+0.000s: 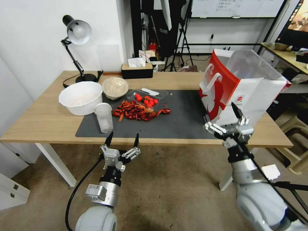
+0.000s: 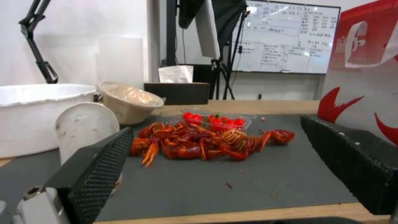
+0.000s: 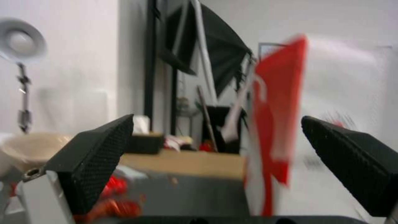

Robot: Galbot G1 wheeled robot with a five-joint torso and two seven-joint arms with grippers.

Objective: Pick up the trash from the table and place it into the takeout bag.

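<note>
The cup's translucent side (image 1: 105,123) looks pale and shows only small specks, so I expect the cup to be empty when I lift it to the takeout bag.
On the table (image 1: 45,122) lies a dark mat (image 1: 183,118) with the trash on it: a translucent plastic cup (image 1: 103,117), a beige lidded bowl (image 1: 115,87), a heap of red crayfish shells (image 1: 138,110) and a clear tray of small red tomatoes (image 1: 147,96). The takeout bag (image 1: 243,86), white with a red side, stands open on the table's right end. My left gripper (image 1: 124,134) hovers open at the table's front edge, facing the cup (image 2: 85,127) and shells (image 2: 207,144). My right gripper (image 1: 222,116) is open just in front of the bag (image 3: 278,124).
A large white bowl (image 1: 80,97) sits left of the mat. A desk lamp (image 1: 77,35) and a black tissue box (image 1: 137,70) stand along the far edge. Tripods crowd the room behind. A beige chair (image 1: 295,128) stands right of the table.
</note>
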